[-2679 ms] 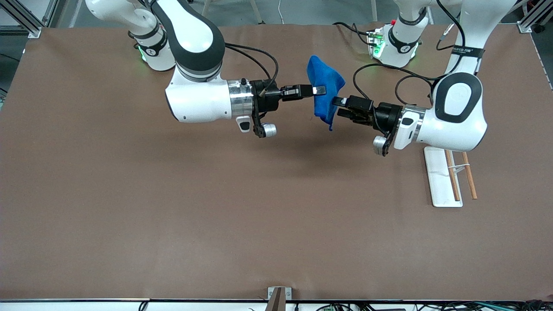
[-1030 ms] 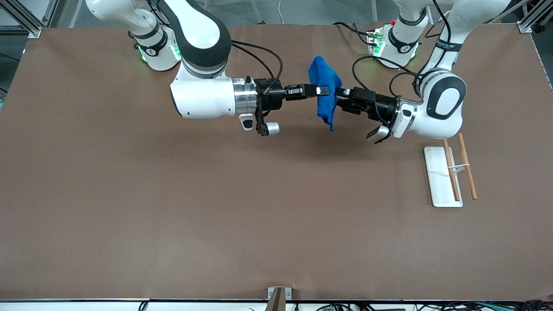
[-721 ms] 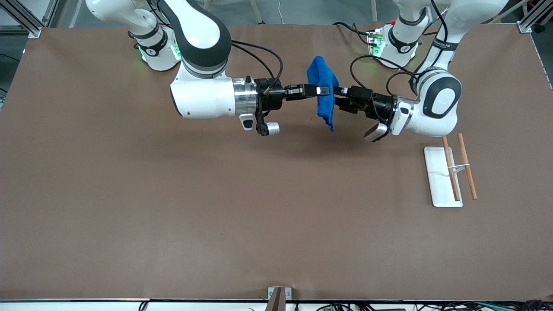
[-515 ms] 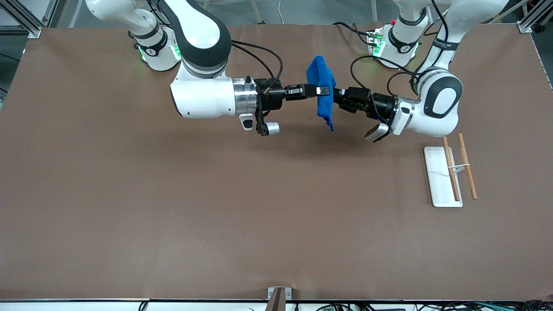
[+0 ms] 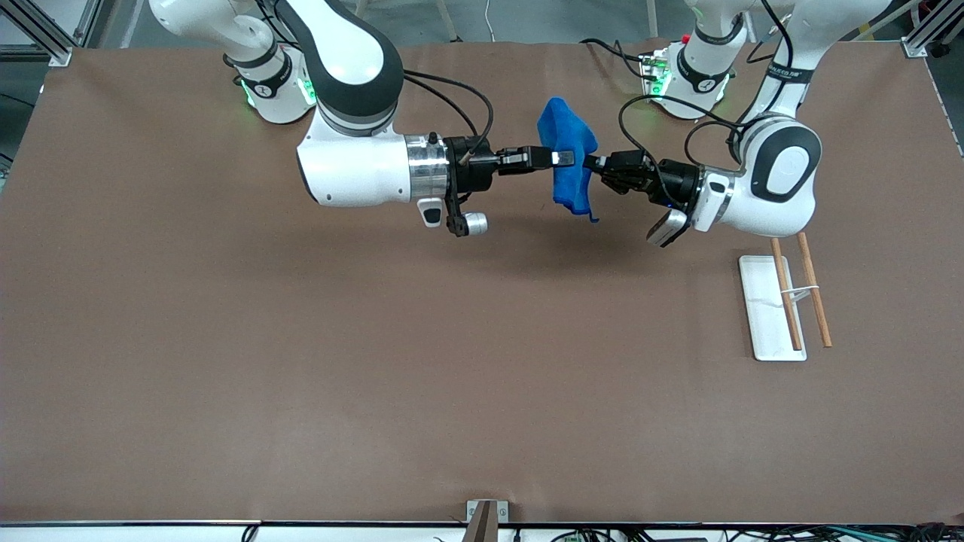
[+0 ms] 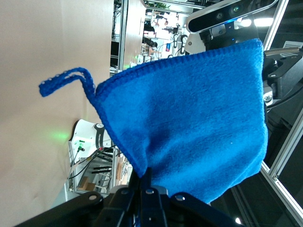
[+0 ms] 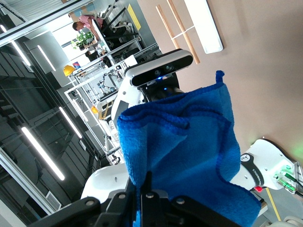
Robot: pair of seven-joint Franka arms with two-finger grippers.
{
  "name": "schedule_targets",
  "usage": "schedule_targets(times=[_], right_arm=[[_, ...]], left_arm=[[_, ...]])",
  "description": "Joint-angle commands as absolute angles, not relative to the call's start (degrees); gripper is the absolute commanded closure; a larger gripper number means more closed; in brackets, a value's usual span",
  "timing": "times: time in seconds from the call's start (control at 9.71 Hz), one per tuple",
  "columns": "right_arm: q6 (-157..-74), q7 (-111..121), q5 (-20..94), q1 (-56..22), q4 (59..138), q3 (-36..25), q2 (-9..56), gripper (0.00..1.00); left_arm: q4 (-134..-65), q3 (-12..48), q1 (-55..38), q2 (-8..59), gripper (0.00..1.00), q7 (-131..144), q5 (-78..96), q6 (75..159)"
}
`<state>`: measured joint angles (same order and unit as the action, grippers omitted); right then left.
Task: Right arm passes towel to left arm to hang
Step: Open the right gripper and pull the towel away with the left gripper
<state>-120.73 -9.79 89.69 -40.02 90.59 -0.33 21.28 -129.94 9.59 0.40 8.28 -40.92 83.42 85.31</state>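
Observation:
My right gripper and my left gripper are both pinching the towel (image 5: 571, 188). Next, my right gripper lets go and moves back before my left gripper takes the towel to the rack (image 5: 788, 302).
The bright blue towel (image 5: 568, 162) hangs in the air above the table's middle, between the two arms. My right gripper (image 5: 561, 158) comes in from the right arm's end and is shut on one edge of the towel (image 7: 189, 151). Facing it, my left gripper (image 5: 595, 162) is shut on the other edge of the towel (image 6: 189, 123). The towel's small loop (image 6: 66, 81) sticks out at one corner and dangles at the lowest tip of the cloth. Both arms are stretched level toward each other.
A white rack base (image 5: 768, 309) with two thin wooden rods (image 5: 813, 290) stands toward the left arm's end of the table, nearer the front camera than the left arm's elbow. Black cables (image 5: 452, 94) loop off both wrists. Brown tabletop (image 5: 376, 376) spreads around.
My left gripper closed on the towel's edge within the last second. The left arm then drew slightly back toward its own end, and the towel's lower corner swung that way. The right arm stayed still.

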Motion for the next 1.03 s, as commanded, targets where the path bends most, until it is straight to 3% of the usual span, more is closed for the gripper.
schedule_targets(times=[0.0, 0.1, 0.21, 0.31, 0.52, 0.72, 0.93], right_arm=[[-121.29, -9.14, 91.14, -40.78, 91.76, -0.88, 19.95, 0.98], [-121.29, -9.14, 91.14, -40.87, 91.67, -0.88, 19.95, 0.97], [-121.03, -9.58, 91.06, -40.70, 91.84, -0.88, 19.95, 0.37], [-121.29, -9.67, 90.71, -40.69, 92.02, -0.97, 19.95, 0.00], [-121.11, -9.41, 87.04, -39.91, 92.28, -1.66, 19.95, 0.00], [-121.11, -12.71, 70.84, -38.16, 92.64, -3.94, 19.69, 0.00], [-121.03, -15.20, 52.47, -37.88, 92.55, -8.41, 19.34, 0.00]], left_arm=[[-129.47, 9.76, 1.40, 8.96, 1.00, -41.66, 79.64, 86.04], [-129.11, 9.76, 1.49, 8.96, 1.00, -41.49, 78.85, 86.04], [-128.33, 9.76, 1.76, 8.96, 1.00, -40.79, 77.53, 86.04], [-127.28, 9.67, 1.76, 9.14, 1.00, -39.65, 75.87, 86.04], [-125.17, 9.58, 2.02, 9.23, 1.00, -37.89, 72.44, 86.13], [-120.35, 9.58, 4.21, 9.23, 1.00, -34.13, 65.87, 86.13], [-111.23, 9.58, 6.15, 9.32, 1.00, -26.06, 56.65, 86.04]])
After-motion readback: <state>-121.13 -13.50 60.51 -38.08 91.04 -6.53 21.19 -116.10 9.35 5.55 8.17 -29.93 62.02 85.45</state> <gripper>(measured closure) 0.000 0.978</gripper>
